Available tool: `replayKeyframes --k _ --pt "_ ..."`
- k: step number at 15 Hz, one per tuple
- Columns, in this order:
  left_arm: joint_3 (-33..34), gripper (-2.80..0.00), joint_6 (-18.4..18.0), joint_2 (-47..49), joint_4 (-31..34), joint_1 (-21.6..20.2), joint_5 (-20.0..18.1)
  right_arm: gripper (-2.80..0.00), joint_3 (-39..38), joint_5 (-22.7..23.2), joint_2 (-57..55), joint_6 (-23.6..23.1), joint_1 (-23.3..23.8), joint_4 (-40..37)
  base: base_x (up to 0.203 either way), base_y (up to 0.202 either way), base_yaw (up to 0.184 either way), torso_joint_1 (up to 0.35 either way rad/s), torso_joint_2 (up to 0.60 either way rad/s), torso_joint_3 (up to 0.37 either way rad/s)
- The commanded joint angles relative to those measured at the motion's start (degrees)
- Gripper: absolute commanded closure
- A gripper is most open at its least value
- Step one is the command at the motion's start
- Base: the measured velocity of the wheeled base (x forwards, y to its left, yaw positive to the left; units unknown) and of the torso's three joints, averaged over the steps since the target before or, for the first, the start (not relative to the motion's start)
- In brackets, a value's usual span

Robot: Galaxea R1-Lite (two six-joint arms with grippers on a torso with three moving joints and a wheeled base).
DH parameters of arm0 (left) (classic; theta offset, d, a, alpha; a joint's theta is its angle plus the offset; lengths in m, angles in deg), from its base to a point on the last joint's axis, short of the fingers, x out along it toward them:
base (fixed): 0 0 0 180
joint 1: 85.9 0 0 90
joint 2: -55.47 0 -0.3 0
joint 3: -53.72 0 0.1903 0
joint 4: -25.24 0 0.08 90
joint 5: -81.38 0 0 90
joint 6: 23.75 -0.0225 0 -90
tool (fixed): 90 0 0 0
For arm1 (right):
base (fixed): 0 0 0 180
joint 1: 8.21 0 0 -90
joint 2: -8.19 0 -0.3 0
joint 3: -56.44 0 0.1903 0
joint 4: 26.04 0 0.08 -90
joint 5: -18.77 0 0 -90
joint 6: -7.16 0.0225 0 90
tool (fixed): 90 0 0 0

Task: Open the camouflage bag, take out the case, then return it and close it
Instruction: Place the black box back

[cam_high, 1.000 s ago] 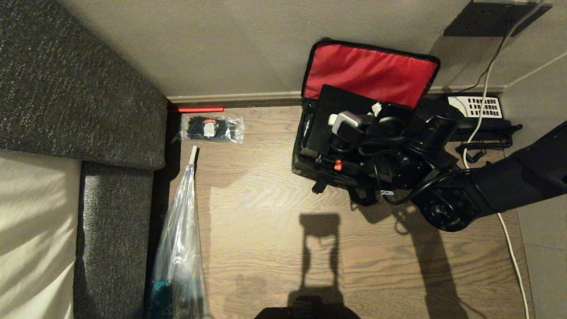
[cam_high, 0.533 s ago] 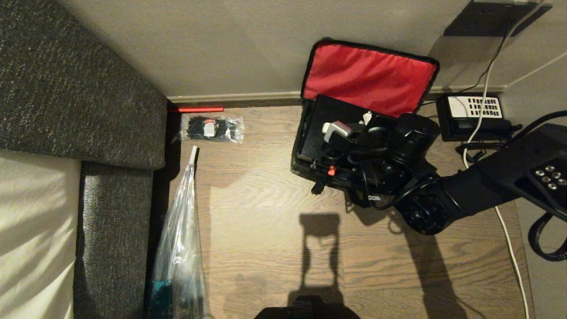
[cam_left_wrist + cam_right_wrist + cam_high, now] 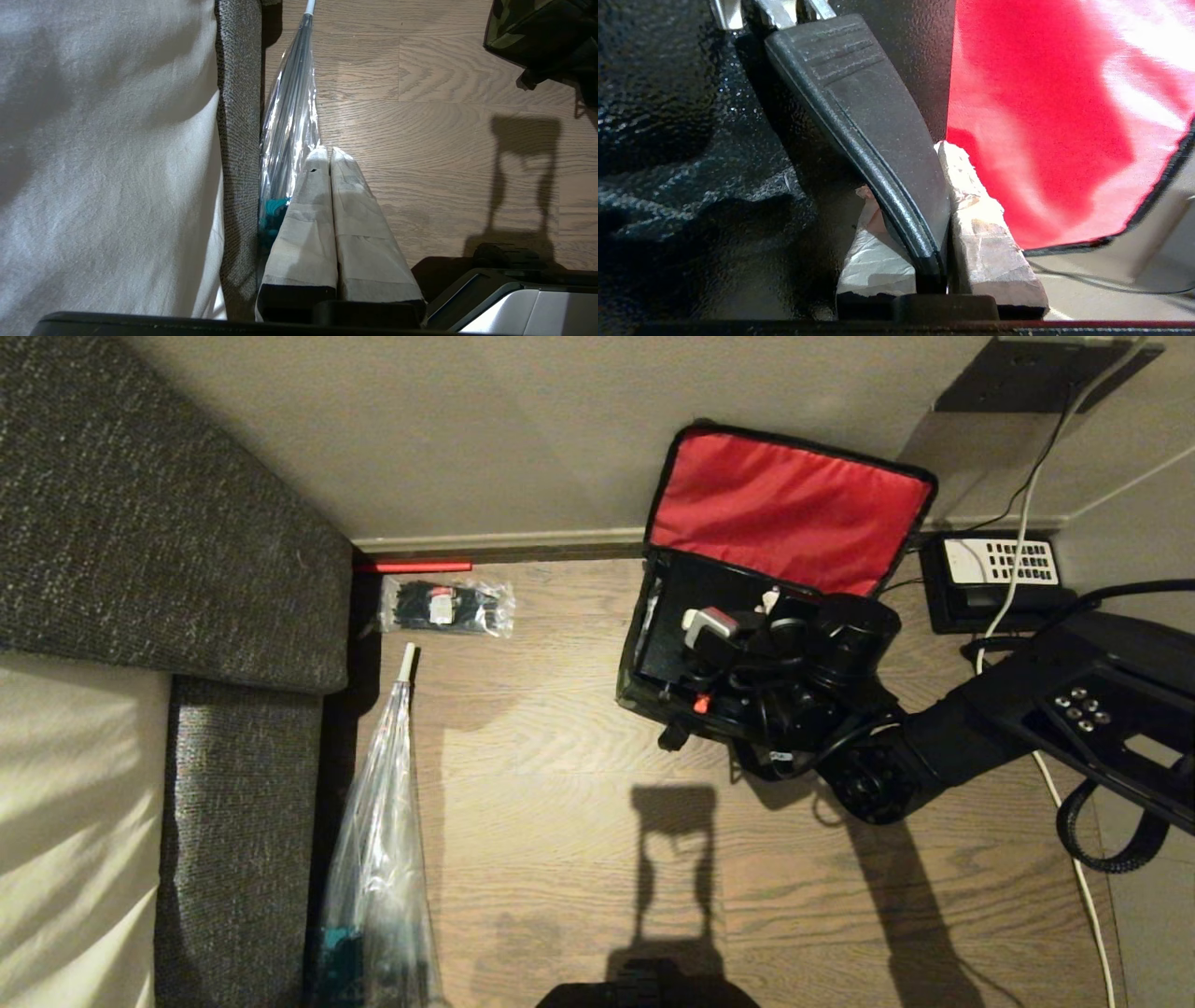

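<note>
The red lid leans back and the black case (image 3: 669,644) is square inside the camouflage bag (image 3: 639,696). My right gripper goes on down until the case settles before it lets go.
The camouflage bag (image 3: 627,695) stands open on the wood floor by the wall, its red lid (image 3: 789,509) leaning back against the wall. The black case (image 3: 674,616) lies inside the bag, mostly hidden under my right wrist. In the right wrist view my right gripper (image 3: 906,170) is shut on the case's curved black handle (image 3: 873,116), with the textured case body (image 3: 668,140) beside it and the red lid (image 3: 1055,116) behind. My left gripper (image 3: 328,154) is parked high near the sofa, shut and empty; a corner of the bag (image 3: 514,28) shows far off.
A black telephone with a white keypad (image 3: 999,569) sits by the wall right of the bag, and a white cable (image 3: 1074,859) runs down past it. A packet of cable ties (image 3: 446,607), a clear folded umbrella (image 3: 378,840) and the grey sofa (image 3: 140,523) lie to the left.
My right arm has swung left and down, and the case it holds has sunk from a tilt above the bag to lie inside it. The telephone is uncovered now.
</note>
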Motion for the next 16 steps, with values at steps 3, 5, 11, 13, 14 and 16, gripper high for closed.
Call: replayKeyframes --k 3,5,11,13,14,16 --pt "0.0 0.0 0.0 -0.1 0.0 0.0 -0.1 0.0 0.4 -0.1 -1.8 0.1 0.5 0.6 0.0 0.0 0.0 0.0 0.0 0.0" --pt "0.0 0.0 0.0 -0.1 0.0 0.0 0.0 0.0 0.5 0.0 -2.0 0.3 0.5 0.6 0.0 0.0 0.0 0.0 0.0 0.0" --pt "0.0 0.0 0.0 -0.1 0.0 0.0 0.0 0.0 1.8 0.1 -4.4 0.9 0.6 1.8 0.0 0.0 0.0 0.0 0.0 0.0" --pt "0.0 0.0 0.0 -0.1 0.0 0.0 0.0 0.0 1.7 0.1 -4.7 1.2 0.6 1.9 0.0 0.0 0.0 0.0 0.0 0.0" --pt "0.0 0.0 0.0 -0.1 0.0 0.0 0.0 0.0 1.8 0.1 -4.9 1.3 0.6 1.9 0.0 0.0 0.0 0.0 0.0 0.0" --pt "0.0 0.0 0.0 -0.1 0.0 0.0 0.0 0.0 2.1 0.1 -5.7 1.4 0.6 2.0 0.0 0.0 0.0 0.0 0.0 0.0"
